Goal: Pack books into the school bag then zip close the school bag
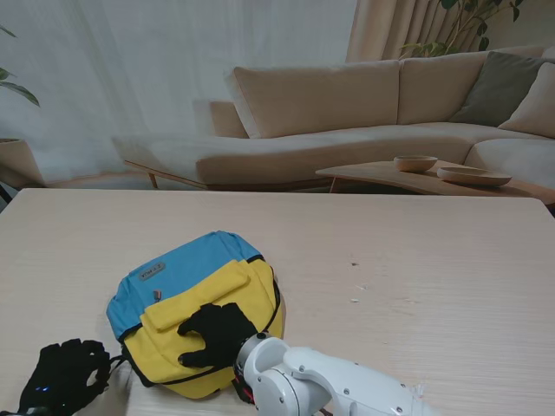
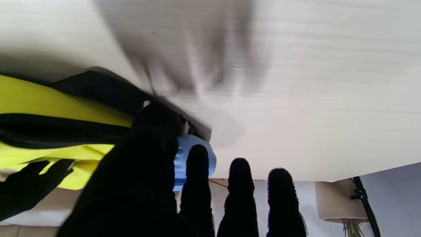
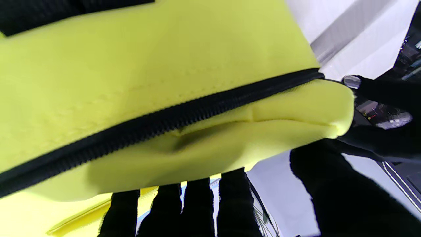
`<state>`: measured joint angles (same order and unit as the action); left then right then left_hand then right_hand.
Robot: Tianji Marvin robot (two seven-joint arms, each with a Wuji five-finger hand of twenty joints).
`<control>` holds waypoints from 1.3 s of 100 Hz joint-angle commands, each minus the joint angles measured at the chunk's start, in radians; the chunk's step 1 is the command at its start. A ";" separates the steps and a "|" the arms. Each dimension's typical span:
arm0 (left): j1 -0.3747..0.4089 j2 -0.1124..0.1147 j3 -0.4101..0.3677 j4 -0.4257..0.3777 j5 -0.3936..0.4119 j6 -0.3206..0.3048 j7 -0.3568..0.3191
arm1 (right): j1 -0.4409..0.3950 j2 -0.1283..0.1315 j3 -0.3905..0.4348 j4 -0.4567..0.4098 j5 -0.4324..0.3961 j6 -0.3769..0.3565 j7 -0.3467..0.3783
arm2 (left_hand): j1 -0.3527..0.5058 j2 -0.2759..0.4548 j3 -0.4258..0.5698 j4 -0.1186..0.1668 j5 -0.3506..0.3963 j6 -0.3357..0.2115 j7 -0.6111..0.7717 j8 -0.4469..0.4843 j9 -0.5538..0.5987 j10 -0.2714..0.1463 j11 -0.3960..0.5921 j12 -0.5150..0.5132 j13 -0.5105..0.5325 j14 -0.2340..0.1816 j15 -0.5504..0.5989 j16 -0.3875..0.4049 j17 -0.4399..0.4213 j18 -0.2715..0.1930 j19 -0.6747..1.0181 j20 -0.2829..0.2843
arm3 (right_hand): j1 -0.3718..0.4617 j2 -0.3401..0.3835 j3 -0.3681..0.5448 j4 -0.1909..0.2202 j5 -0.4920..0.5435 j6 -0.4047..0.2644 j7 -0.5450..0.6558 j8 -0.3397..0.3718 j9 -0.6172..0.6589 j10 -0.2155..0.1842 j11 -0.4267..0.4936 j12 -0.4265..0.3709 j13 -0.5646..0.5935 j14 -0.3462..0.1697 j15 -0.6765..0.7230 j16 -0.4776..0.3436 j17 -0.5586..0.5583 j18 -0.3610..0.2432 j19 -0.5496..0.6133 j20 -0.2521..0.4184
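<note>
The zip pull will slide up to the blue part when I pull, because the black zipper edge (image 1: 277, 297) curves up the school bag's side toward that part.
The blue and yellow school bag (image 1: 186, 286) lies flat on the table near me, left of centre. My right hand (image 1: 217, 332) rests palm-down on its yellow front, fingers spread and holding nothing. In the right wrist view the black zipper (image 3: 164, 120) runs shut across the yellow fabric (image 3: 131, 65) to the fingertips of my left hand (image 3: 351, 81). My left hand (image 1: 62, 377) is at the bag's near left corner. In the left wrist view its thumb and forefinger (image 2: 158, 125) are pinched together at the end of the zip. No books are in view.
The pale wooden table (image 1: 416, 260) stretches to the right and away from me, with a few small specks (image 1: 355, 290) on it. Beyond its far edge stand a beige sofa (image 1: 347, 113) and a low table with bowls (image 1: 416, 165).
</note>
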<state>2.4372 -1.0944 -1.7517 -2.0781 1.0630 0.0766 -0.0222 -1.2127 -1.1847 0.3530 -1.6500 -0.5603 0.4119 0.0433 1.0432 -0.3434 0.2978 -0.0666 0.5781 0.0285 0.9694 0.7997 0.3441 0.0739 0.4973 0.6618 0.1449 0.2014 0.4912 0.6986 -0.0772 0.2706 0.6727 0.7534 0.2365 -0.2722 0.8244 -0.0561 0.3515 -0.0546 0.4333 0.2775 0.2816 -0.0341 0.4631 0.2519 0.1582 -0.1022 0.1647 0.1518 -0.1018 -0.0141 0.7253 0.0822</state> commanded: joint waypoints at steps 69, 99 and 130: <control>0.092 0.003 0.030 -0.190 -0.003 -0.103 -0.121 | 0.011 -0.030 -0.037 0.044 0.054 0.112 0.054 | 0.067 0.033 0.008 0.011 0.050 0.099 0.005 0.010 0.073 0.034 0.036 0.025 0.047 0.049 0.028 0.017 -0.013 0.047 0.118 0.002 | -0.008 0.049 -0.070 0.055 0.066 0.028 -0.012 -0.012 0.059 0.008 0.005 0.012 0.056 0.004 0.037 0.026 0.072 0.057 0.088 0.063; 0.075 0.014 0.112 -0.225 0.053 -0.077 -0.152 | 0.012 -0.037 -0.034 0.047 0.062 0.125 0.048 | 0.063 0.030 0.013 0.009 0.059 0.094 -0.001 0.011 0.086 0.034 0.053 0.041 0.056 0.056 0.050 0.032 -0.011 0.047 0.159 0.006 | -0.007 0.049 -0.065 0.056 0.065 0.030 -0.011 -0.010 0.057 0.008 0.007 0.014 0.056 0.008 0.041 0.028 0.071 0.059 0.094 0.069; 0.095 0.021 0.183 -0.258 0.085 -0.061 -0.153 | 0.018 -0.046 -0.034 0.055 0.073 0.143 0.044 | 0.064 0.032 0.013 0.009 0.060 0.096 -0.006 0.012 0.091 0.038 0.058 0.049 0.060 0.059 0.058 0.038 -0.010 0.048 0.173 0.002 | -0.006 0.046 -0.060 0.056 0.064 0.031 -0.011 -0.010 0.055 0.008 0.008 0.015 0.054 0.009 0.041 0.029 0.070 0.059 0.095 0.071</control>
<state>2.5155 -1.0722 -1.5841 -2.3121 1.1450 0.0243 -0.1503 -1.1763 -1.2291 0.3314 -1.6411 -0.4977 0.5414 0.0563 1.0557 -0.3310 0.3001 -0.0666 0.6021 0.1843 0.9529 0.7988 0.4091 0.1356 0.5290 0.6826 0.1938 0.2392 0.5249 0.7119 -0.0770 0.2959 0.8051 0.7534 0.2362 -0.2408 0.7747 -0.0278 0.3967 -0.0370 0.4201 0.2745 0.2927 -0.0927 0.4811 0.2689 0.1755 -0.1311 0.1800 0.1634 -0.1063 -0.0660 0.7299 0.0818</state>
